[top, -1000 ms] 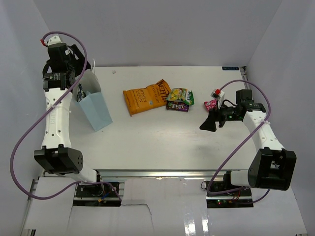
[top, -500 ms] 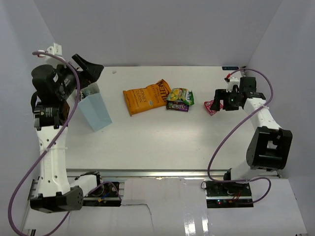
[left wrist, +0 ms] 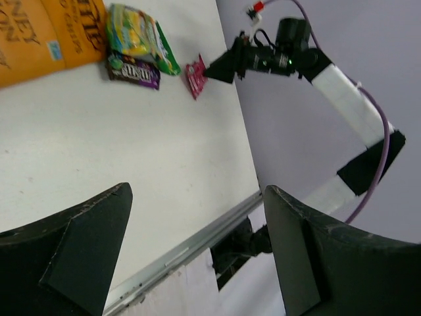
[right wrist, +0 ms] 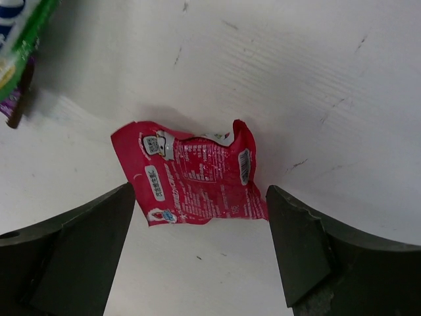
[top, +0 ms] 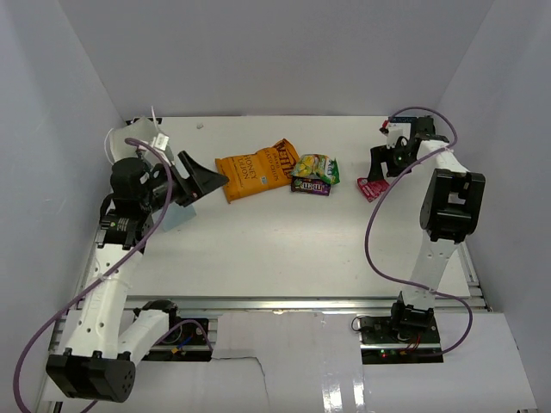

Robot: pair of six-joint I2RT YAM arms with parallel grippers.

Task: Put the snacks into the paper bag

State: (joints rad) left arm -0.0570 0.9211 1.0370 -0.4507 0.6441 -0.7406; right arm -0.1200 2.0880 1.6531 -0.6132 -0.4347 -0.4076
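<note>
The pink packet (top: 372,188) is a long way from the paper bag, so the robot's right gripper should pick the packet up and hand it to the left gripper over clear space in the middle of the table (top: 344,222).
The pink packet (right wrist: 194,178) lies flat at the right of the table (top: 284,241), also seen from above (top: 370,187). My right gripper (right wrist: 200,191) hovers open just above it, a finger on each side (top: 379,162). The large orange bag (top: 254,169), the yellow-green packet (top: 317,165) and the dark purple packet (top: 310,185) lie mid-table. My left gripper (top: 205,179) is open and empty, raised beside the orange bag's left end. The light-blue paper bag (top: 179,215) is mostly hidden behind my left arm. The dark blue and teal bags are out of view.
White walls close in the table at left, back and right. A metal rail (top: 284,303) runs along the near edge. The left wrist view shows the orange bag (left wrist: 46,33), the yellow-green packet (left wrist: 135,33), the purple packet (left wrist: 135,71) and the pink packet (left wrist: 195,76).
My left arm has swung from over the paper bag out to the right, now covering most of it. My right gripper has moved back and over the pink packet.
</note>
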